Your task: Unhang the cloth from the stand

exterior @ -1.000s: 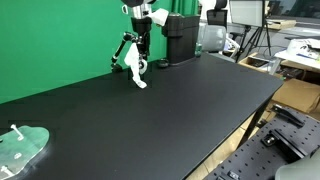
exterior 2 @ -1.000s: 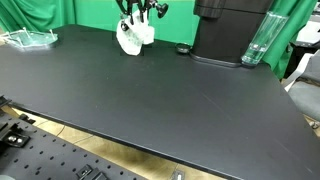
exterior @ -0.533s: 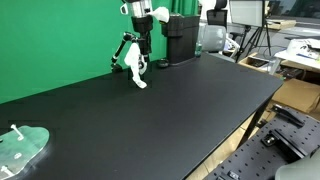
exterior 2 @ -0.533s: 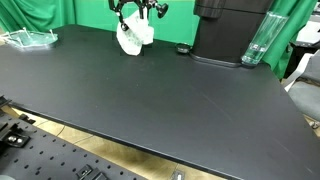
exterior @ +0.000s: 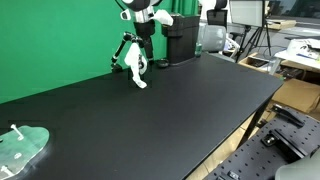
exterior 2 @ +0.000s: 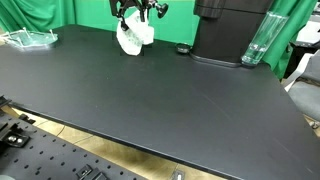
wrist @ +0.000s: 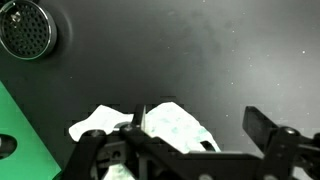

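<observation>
The cloth's edge [wrist: 88, 124] goes under one finger, but the other finger is over empty table. I should lift, turn and centre my gripper over the cloth [wrist: 172, 122] before I close it.
The white cloth [exterior: 134, 68] hangs draped over a small black stand [exterior: 121, 50] at the far side of the black table, in front of the green backdrop. In both exterior views my gripper [exterior: 143, 30] hovers directly above it, its fingers pointing down and apart. The cloth [exterior 2: 133, 37] sags down to the tabletop under the gripper [exterior 2: 138, 10]. In the wrist view the cloth [wrist: 178, 126] lies below and between the two dark fingers, and the gripper [wrist: 200, 120] stands open, holding nothing. The stand's bars hide part of the cloth.
A black coffee machine [exterior: 180, 38] stands close beside the stand, with a clear glass [exterior 2: 256, 42] past it. A round perforated metal disc [wrist: 25, 28] lies nearby. A clear plate with metal pins sits at the table's far corner.
The jaws have spread from partly closed to wide open and have moved slightly sideways. The cloth still hangs on the stand as before.
</observation>
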Robot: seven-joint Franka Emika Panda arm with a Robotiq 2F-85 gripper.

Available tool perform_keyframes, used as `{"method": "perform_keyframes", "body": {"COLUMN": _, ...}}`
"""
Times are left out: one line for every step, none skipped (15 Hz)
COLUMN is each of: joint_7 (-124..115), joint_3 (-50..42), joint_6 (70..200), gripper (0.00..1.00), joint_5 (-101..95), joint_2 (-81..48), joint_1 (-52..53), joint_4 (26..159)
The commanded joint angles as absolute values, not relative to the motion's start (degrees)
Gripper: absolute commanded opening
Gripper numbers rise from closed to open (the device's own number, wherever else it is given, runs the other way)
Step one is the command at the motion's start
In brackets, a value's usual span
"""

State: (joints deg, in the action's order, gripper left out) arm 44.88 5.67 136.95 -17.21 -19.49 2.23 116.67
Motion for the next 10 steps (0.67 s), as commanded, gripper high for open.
{"method": "perform_keyframes", "body": {"joint_7": 43.1, "joint_3": 4.9, "joint_6": 143.5, "gripper": 1.0, "joint_5": -19.7, "joint_2": -19.5, "joint_1": 2.4, "joint_4": 118.0}}
{"method": "perform_keyframes", "body": {"joint_7": 42.1, "joint_3": 4.8, "joint_6": 145.4, "gripper": 1.0, "joint_5": -19.6, "joint_2": -19.8, "joint_1": 2.4, "joint_4": 118.2}}
{"method": "perform_keyframes", "body": {"joint_7": 41.4, "joint_3": 4.8, "joint_6": 146.9, "gripper": 1.0, "joint_5": -18.9, "joint_2": -20.1, "joint_1": 2.4, "joint_4": 118.2}}
{"method": "perform_keyframes", "body": {"joint_7": 40.9, "joint_3": 4.8, "joint_6": 147.8, "gripper": 1.0, "joint_5": -18.4, "joint_2": -20.4, "joint_1": 2.3, "joint_4": 118.1}}
{"method": "perform_keyframes", "body": {"joint_7": 40.2, "joint_3": 4.7, "joint_6": 148.9, "gripper": 0.75, "joint_5": -18.3, "joint_2": -20.7, "joint_1": 2.3, "joint_4": 118.2}}
{"method": "perform_keyframes", "body": {"joint_7": 40.0, "joint_3": 4.7, "joint_6": 149.4, "gripper": 0.75, "joint_5": -18.4, "joint_2": -20.9, "joint_1": 2.2, "joint_4": 118.2}}
{"method": "perform_keyframes", "body": {"joint_7": 39.8, "joint_3": 4.6, "joint_6": 150.1, "gripper": 0.69, "joint_5": -18.3, "joint_2": -21.0, "joint_1": 2.2, "joint_4": 118.5}}
{"method": "perform_keyframes", "body": {"joint_7": 39.4, "joint_3": 4.5, "joint_6": 150.7, "gripper": 0.6, "joint_5": -18.2, "joint_2": -21.2, "joint_1": 2.1, "joint_4": 118.6}}
{"method": "perform_keyframes", "body": {"joint_7": 39.1, "joint_3": 4.5, "joint_6": 151.3, "gripper": 0.53, "joint_5": -18.2, "joint_2": -21.3, "joint_1": 2.1, "joint_4": 118.6}}
{"method": "perform_keyframes", "body": {"joint_7": 38.8, "joint_3": 4.5, "joint_6": 151.9, "gripper": 0.45, "joint_5": -18.2, "joint_2": -21.5, "joint_1": 2.1, "joint_4": 118.6}}
